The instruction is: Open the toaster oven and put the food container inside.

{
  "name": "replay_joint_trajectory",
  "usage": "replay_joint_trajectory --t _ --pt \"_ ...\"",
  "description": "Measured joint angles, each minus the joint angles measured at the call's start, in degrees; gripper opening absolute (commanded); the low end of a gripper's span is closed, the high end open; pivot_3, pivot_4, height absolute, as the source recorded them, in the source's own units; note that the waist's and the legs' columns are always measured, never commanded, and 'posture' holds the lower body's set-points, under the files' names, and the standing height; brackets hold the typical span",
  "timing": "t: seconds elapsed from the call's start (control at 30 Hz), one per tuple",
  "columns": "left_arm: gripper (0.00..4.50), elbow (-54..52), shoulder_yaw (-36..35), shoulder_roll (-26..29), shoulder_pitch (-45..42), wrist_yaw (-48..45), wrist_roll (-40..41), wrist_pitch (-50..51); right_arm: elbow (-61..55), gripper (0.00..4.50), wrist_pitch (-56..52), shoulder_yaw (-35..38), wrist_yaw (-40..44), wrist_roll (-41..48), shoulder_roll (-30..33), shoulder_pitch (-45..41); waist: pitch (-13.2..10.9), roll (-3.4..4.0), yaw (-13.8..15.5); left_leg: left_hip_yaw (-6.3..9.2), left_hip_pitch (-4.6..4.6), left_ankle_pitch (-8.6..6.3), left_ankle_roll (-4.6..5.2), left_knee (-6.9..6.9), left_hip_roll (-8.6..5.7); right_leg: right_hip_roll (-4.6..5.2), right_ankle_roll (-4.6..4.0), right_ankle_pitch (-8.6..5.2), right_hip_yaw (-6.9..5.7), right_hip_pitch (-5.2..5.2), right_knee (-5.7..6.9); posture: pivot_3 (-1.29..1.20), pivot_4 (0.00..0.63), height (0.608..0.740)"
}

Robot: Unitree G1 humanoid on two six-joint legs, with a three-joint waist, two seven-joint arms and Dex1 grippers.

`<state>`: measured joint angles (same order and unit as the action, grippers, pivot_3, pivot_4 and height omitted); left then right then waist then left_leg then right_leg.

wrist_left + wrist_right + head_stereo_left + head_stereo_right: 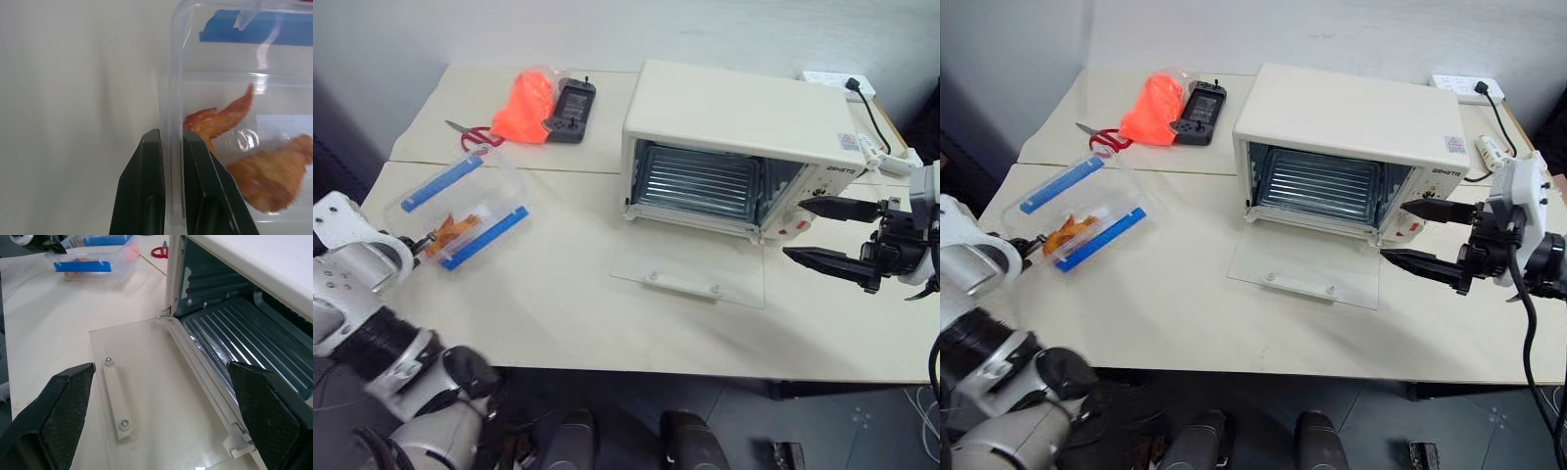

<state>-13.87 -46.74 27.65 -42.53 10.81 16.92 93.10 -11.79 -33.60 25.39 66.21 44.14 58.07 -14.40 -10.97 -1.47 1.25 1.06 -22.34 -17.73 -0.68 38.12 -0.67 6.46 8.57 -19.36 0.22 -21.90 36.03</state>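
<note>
I should keep moving the container with my left gripper until it rests on the door, as the way from the food container to the oven's flat door is clear.
The toaster oven stands at the back right of the table. Its glass door lies flat on the tabletop and the rack inside is bare. At the table's left sits the food container, a clear box with two blue clip strips and orange food inside. My left gripper is shut on the near end wall of the container, one finger outside and one inside. My right gripper hovers open by the oven's right front corner, above the door's right edge, holding nothing.
An orange plastic bag, a black device and red-handled scissors lie at the back left. A white power strip with a black cable sits behind the oven. Bare tabletop lies between container and door.
</note>
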Motion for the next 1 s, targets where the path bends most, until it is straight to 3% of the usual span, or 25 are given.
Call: replay_joint_trajectory --t 0.2,0.33,0.47,0.73,1.0 --pt "0.14 -1.54 13.02 11.03 2.29 -10.46 19.5 -0.1 -0.03 4.5 -0.3 0.24 -0.03 -0.05 0.01 0.77 0.0 0.0 0.14 0.07 -0.02 0.0 0.04 0.02 -0.12 0.16 0.0 0.0 0.0 0.09 -0.1 0.0 0.15 0.74" --pt "0.14 -1.34 18.48 13.4 4.3 -10.39 34.23 0.08 -0.17 4.5 -0.98 2.6 -0.42 -0.05 0.01 3.26 0.0 0.0 -0.09 0.05 -0.03 0.0 0.03 -0.06 0.01 0.07 -0.01 -0.01 0.01 0.0 -0.06 0.0 0.15 0.74" --pt "0.14 1.51 23.12 12.54 0.58 -5.0 43.02 0.1 -1.23 4.5 -1.62 4.59 -0.99 -0.03 0.01 4.74 0.0 0.01 -0.19 -0.01 -0.01 0.02 0.01 -0.03 0.04 0.01 -0.02 -0.01 0.07 -0.03 -0.05 0.0 0.15 0.74" --pt "0.14 13.22 32.2 -0.1 -11.32 5.0 45.06 0.04 -5.69 4.5 -3.11 8.18 -2.57 0.89 0.0 9.03 -0.01 0.0 0.31 0.0 -0.05 0.1 0.1 0.05 -0.24 0.09 0.0 0.0 0.07 0.0 0.04 0.0 0.15 0.74" --pt "0.14 18.49 41.34 -5.56 -18.51 5.28 40.42 0.12 -9.74 4.5 -4.19 11.9 -4.78 2.26 -0.95 13.25 -0.01 0.0 0.24 -0.04 -0.07 0.13 0.07 0.04 -0.42 0.09 0.0 0.0 0.1 -0.1 0.27 0.0 0.15 0.74"
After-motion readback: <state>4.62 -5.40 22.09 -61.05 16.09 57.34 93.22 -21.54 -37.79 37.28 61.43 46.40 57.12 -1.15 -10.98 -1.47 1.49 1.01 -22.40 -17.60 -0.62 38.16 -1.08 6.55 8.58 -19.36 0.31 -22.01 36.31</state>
